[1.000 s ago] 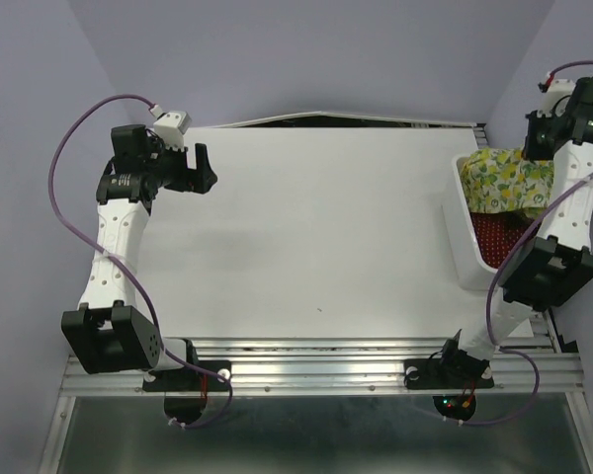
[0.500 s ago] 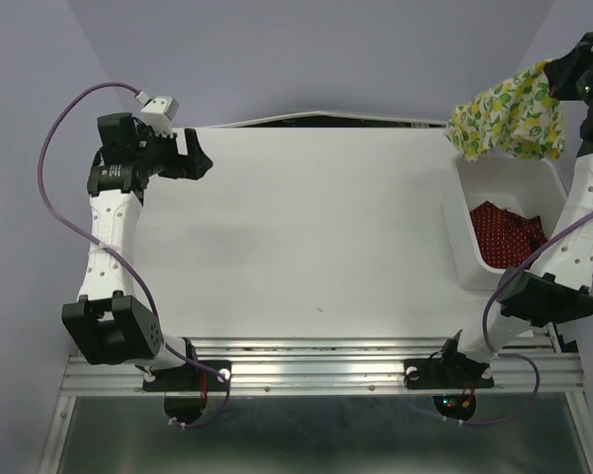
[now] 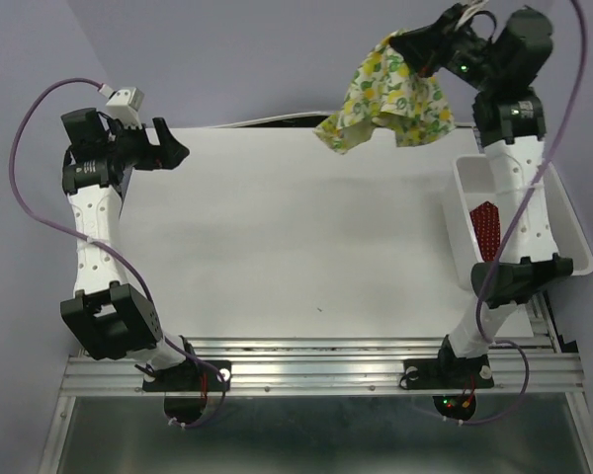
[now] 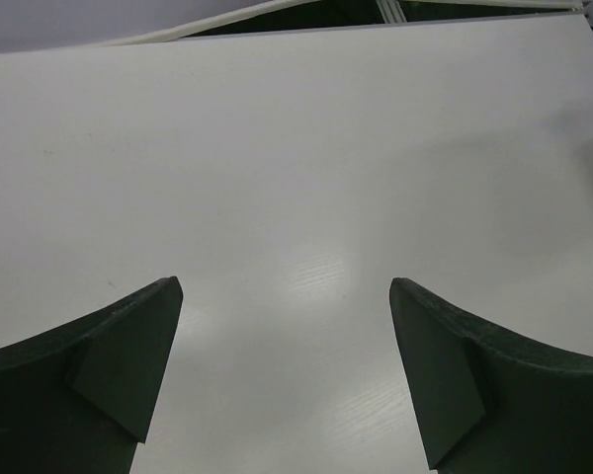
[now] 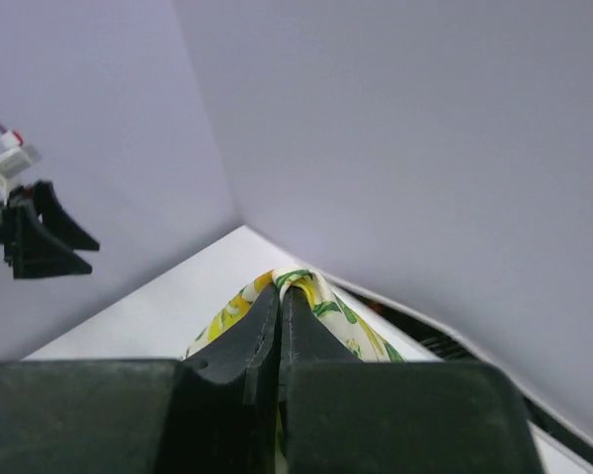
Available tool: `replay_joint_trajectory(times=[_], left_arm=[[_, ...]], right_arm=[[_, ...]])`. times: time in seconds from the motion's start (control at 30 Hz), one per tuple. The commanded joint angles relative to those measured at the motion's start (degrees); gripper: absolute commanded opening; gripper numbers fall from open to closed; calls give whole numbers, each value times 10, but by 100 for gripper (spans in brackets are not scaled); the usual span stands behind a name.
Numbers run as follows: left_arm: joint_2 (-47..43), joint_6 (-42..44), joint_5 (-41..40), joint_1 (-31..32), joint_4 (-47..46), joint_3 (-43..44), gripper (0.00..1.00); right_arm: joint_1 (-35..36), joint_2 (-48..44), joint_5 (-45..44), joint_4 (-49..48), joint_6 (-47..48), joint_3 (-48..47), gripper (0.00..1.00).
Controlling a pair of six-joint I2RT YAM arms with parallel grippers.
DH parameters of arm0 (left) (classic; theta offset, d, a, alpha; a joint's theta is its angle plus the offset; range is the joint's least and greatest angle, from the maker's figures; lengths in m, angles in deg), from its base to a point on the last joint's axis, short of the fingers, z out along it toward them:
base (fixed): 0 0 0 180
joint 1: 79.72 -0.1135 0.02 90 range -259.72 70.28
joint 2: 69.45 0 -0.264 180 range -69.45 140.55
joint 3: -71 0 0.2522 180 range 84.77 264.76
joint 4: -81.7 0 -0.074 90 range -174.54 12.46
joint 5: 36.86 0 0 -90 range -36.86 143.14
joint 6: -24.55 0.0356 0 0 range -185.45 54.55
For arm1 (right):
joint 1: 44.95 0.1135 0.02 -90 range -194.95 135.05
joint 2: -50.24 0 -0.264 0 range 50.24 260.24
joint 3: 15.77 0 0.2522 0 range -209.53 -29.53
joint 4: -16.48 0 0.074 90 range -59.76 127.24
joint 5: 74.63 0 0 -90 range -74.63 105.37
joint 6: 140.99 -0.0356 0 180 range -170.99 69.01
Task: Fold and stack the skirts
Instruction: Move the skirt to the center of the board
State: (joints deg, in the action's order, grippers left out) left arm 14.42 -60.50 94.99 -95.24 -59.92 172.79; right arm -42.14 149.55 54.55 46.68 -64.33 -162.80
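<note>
The lemon-print skirt [image 3: 381, 103] is clear of the white bin, so the robot's right gripper should keep going toward the empty tabletop's middle [image 3: 285, 229] and let go once the cloth lies there.
The lemon-print skirt [image 3: 387, 99] hangs in the air above the table's far right part, pinched in my right gripper [image 3: 412, 39], which is shut on a fold of it [image 5: 311, 289]. Its cloth droops down and to the left of the jaws. The red dotted skirt [image 3: 485, 229] lies inside the white bin, partly hidden by the right arm. My left gripper [image 3: 173, 150] is open at the far left of the table [image 3: 296, 227]. Its fingers [image 4: 133, 355] are spread wide over bare tabletop [image 4: 296, 178] with nothing between them.
The white bin [image 3: 571, 237] stands at the right edge of the table. A dark gap runs along the table's far edge [image 3: 277, 122]. Lavender walls close in on the left, back and right. The left gripper [image 5: 42, 235] shows small in the right wrist view.
My right arm has lifted the lemon skirt out of the bin and swung it up and leftward over the table's far right. The left gripper has drifted a little left.
</note>
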Motion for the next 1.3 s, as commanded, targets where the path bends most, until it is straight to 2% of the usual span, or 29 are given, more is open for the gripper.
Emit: replay_joint_trajectory(times=[0.0,0.13,0.27,0.3,0.47,0.6,0.8,0.9,1.0,1.03,1.1,1.23,1.27], left_arm=[[-27,38,12,-20,1,14,99],[-46,61,8,-29,3,-25,98],[-62,87,-4,-31,13,-57,98],[-63,102,-11,-31,17,-61,98],[-57,153,-43,-31,43,-108,98],[-18,203,-53,-30,82,-132,98],[19,214,-72,-30,74,-163,98],[26,211,-74,-29,60,-178,97],[42,209,-77,-25,54,-189,91],[51,209,-77,-19,52,-189,90],[62,209,-76,-11,46,-189,88],[95,193,-78,24,25,-157,86],[115,186,-78,43,20,-147,84]], right_arm=[[100,40,-65,18,64,30,1],[178,81,-120,1,101,74,1],[235,123,-133,28,126,99,1],[256,126,-135,36,165,120,1],[322,123,-147,75,270,331,1],[345,138,-175,82,276,441,1],[345,140,-275,92,262,484,1],[345,121,-265,105,273,496,1],[345,106,-167,161,289,522,12],[345,104,-146,169,297,540,22],[345,104,-92,191,312,550,30],[345,99,-74,237,309,531,45],[338,93,-77,236,303,524,56]])
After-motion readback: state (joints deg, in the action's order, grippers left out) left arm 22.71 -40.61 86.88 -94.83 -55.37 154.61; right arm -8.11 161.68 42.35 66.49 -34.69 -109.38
